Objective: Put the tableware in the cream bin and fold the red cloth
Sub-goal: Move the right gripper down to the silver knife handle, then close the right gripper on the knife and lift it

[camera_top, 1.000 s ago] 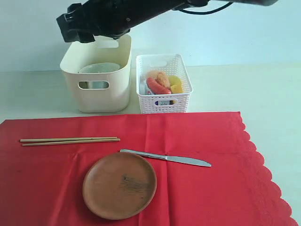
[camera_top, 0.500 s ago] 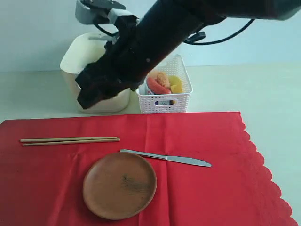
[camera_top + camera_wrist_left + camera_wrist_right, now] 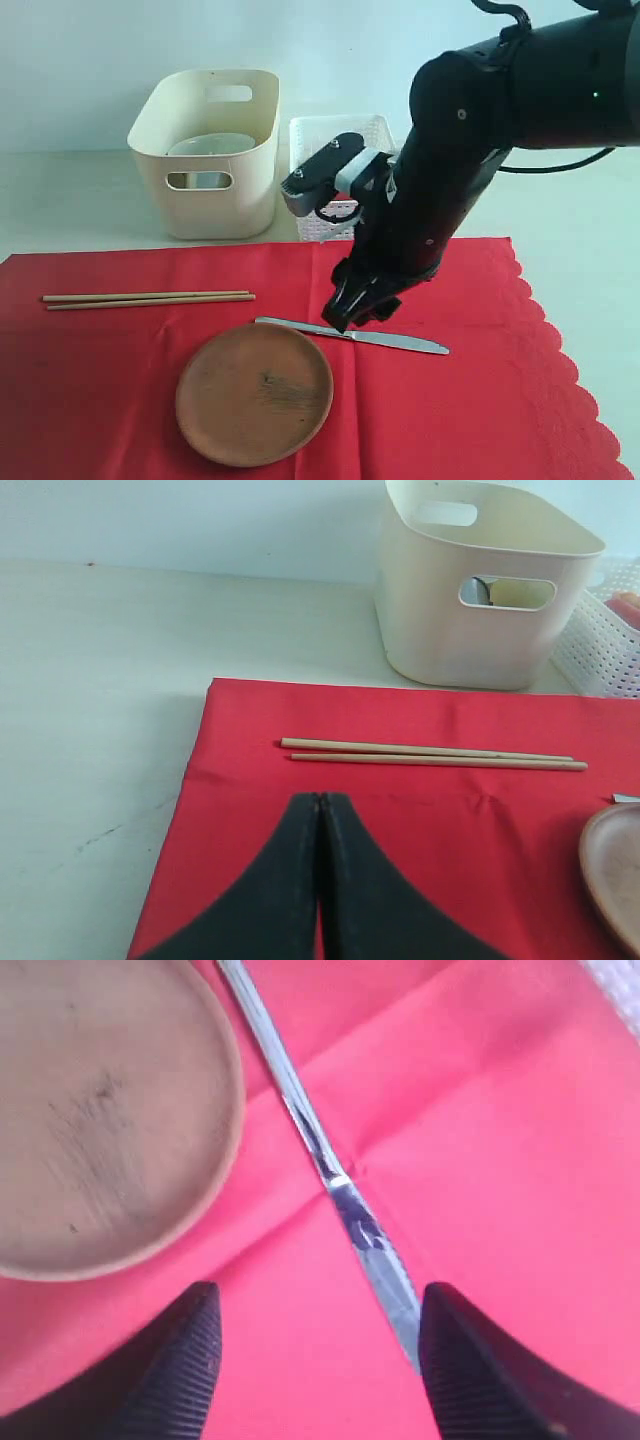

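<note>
The silver knife [image 3: 388,340] will lean at a slant beside the pale green bowl [image 3: 212,145] when I drop the knife into the cream bin, because the bowl fills much of the bin.
The red cloth [image 3: 480,380] lies flat across the table front. On it are the wooden chopsticks [image 3: 148,297] at the left, the round brown plate [image 3: 254,393] and the silver knife [image 3: 355,335]. My right gripper [image 3: 348,308] hangs open over the middle of the knife, beside the plate. In the right wrist view the knife [image 3: 330,1170] runs between the spread fingers of the gripper [image 3: 320,1305], nearer one finger, with the plate [image 3: 100,1110] alongside. My left gripper [image 3: 321,800] is shut and empty above the cloth, short of the chopsticks [image 3: 430,755]. The cream bin [image 3: 205,190] holds the pale green bowl [image 3: 210,145].
The white lattice basket [image 3: 340,135] with foods stands right of the cream bin, partly hidden by my right arm. Bare table lies left of the cloth's edge [image 3: 195,770] and to the right of its scalloped edge [image 3: 560,350].
My right arm has swung from over the cream bin down and to the right, and its open gripper now hangs over the knife. Tableware on the cloth has not moved.
</note>
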Controlling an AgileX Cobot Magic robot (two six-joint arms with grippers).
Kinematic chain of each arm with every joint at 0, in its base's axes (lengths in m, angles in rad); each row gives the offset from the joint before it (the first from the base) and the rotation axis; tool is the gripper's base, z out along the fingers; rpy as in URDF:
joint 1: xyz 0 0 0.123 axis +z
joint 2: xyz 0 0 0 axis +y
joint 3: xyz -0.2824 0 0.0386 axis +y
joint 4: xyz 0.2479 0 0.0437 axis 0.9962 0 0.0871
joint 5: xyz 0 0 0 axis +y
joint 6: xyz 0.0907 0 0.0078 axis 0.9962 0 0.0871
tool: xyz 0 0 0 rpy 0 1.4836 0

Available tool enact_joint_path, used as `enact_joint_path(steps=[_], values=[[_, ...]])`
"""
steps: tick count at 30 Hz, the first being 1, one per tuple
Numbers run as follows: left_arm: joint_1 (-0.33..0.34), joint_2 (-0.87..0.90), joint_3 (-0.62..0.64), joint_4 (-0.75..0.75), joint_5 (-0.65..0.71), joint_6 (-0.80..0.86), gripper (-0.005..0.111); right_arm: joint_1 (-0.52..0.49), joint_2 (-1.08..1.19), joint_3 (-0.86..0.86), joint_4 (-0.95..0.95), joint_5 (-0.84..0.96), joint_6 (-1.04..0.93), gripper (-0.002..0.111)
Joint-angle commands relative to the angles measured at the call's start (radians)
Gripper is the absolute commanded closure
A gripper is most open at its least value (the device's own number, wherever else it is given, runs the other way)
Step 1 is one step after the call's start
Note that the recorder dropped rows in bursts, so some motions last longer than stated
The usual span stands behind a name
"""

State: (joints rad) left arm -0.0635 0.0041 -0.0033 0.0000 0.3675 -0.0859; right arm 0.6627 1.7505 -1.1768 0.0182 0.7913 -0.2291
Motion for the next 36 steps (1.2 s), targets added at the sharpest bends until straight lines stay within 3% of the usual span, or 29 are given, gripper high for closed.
enact_joint_path(steps=[1, 5, 11, 17, 26, 36], values=[[-0.006, -0.004, 0.003, -0.012, -0.010, 0.002, 0.107, -0.001, 0.009, 0.006, -0.061, -0.028, -0.098, 0.052], [-0.006, -0.004, 0.003, -0.012, -0.010, 0.002, 0.107, -0.001, 0.014, 0.006, -0.135, -0.157, -0.173, 0.052], [-0.006, -0.004, 0.003, -0.012, -0.010, 0.002, 0.107, -0.032, 0.076, -0.045, -0.143, 0.012, -0.322, 0.049], [-0.006, -0.004, 0.003, -0.012, -0.010, 0.002, 0.107, -0.095, 0.177, -0.110, -0.003, 0.109, -0.489, 0.053], [-0.006, -0.004, 0.003, -0.012, -0.010, 0.002, 0.107, -0.116, 0.287, -0.190, 0.188, 0.064, -0.650, 0.062], [-0.006, -0.004, 0.003, -0.012, -0.010, 0.002, 0.107, -0.116, 0.371, -0.238, 0.218, 0.045, -0.659, 0.066]])
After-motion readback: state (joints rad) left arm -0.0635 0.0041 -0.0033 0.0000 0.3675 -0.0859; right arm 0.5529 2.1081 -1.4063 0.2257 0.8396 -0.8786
